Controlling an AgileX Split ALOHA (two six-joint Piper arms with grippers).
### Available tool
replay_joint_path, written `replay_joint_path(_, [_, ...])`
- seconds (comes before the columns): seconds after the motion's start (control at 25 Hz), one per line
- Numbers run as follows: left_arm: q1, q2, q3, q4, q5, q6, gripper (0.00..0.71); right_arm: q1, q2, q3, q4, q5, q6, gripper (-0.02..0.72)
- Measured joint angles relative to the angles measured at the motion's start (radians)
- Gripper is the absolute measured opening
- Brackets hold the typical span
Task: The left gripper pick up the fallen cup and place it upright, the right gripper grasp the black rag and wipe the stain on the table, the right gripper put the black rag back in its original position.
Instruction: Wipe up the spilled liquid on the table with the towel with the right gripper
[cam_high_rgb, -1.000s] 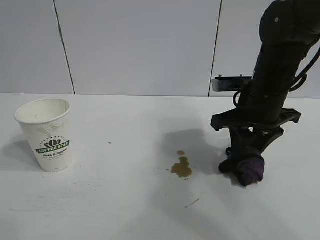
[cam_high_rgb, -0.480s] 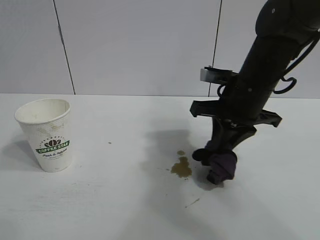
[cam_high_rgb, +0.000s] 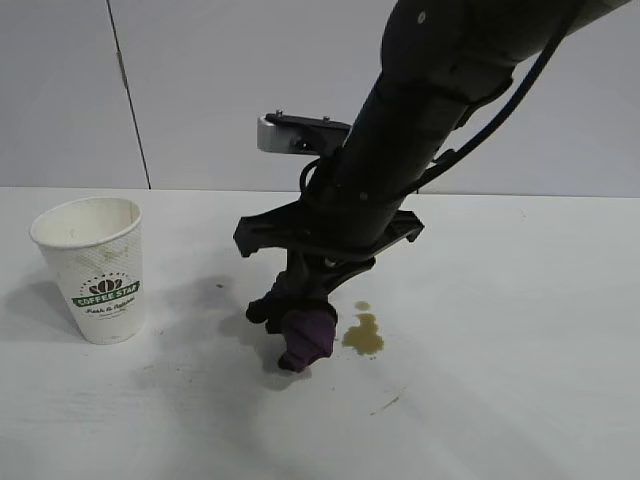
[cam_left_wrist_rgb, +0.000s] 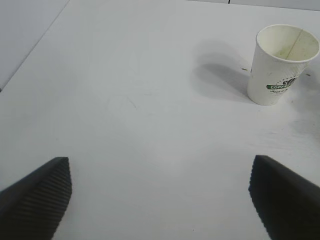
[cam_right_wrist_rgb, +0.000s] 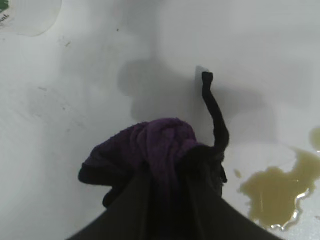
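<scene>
The black rag hangs next to the stain, away from the wet patch. My right gripper should lower the rag and wipe it back across the stain.
The cup stands upright at the table's left; it also shows in the left wrist view. My right gripper is shut on the dark purple rag, a lump hanging from its fingers just left of the stain. In the right wrist view the rag bulges past the fingers, and the stain lies beside it, apart from the cloth. My left gripper is open and empty over bare table, well away from the cup.
A thin dark speck lies in front of the stain. Grey wall panels stand behind the table. The right arm slants across the middle of the scene.
My right gripper has carried the rag leftward from the table's right side, past the stain, to just left of it. The cup and stain have not moved.
</scene>
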Motion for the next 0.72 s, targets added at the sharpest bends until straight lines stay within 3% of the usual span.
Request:
replay_joint_path(0.28, [0.000,0.000,0.000,0.000,0.000,0.000,0.694,-0.003,0.051,-0.014,-0.126,0.024,0.075,0.088])
replay_joint_path(0.4, [0.000,0.000,0.000,0.000,0.000,0.000,0.694,-0.008,0.051,-0.036,-0.203,0.101,0.107,0.088])
replay_joint_path(0.56, [0.000,0.000,0.000,0.001,0.000,0.000,0.694,-0.043,0.055,-0.077,-0.352,0.254,0.184,0.088])
replay_joint_path(0.72, [0.000,0.000,0.000,0.001,0.000,0.000,0.694,-0.115,0.059,-0.094,-0.486,0.291,0.274,0.088])
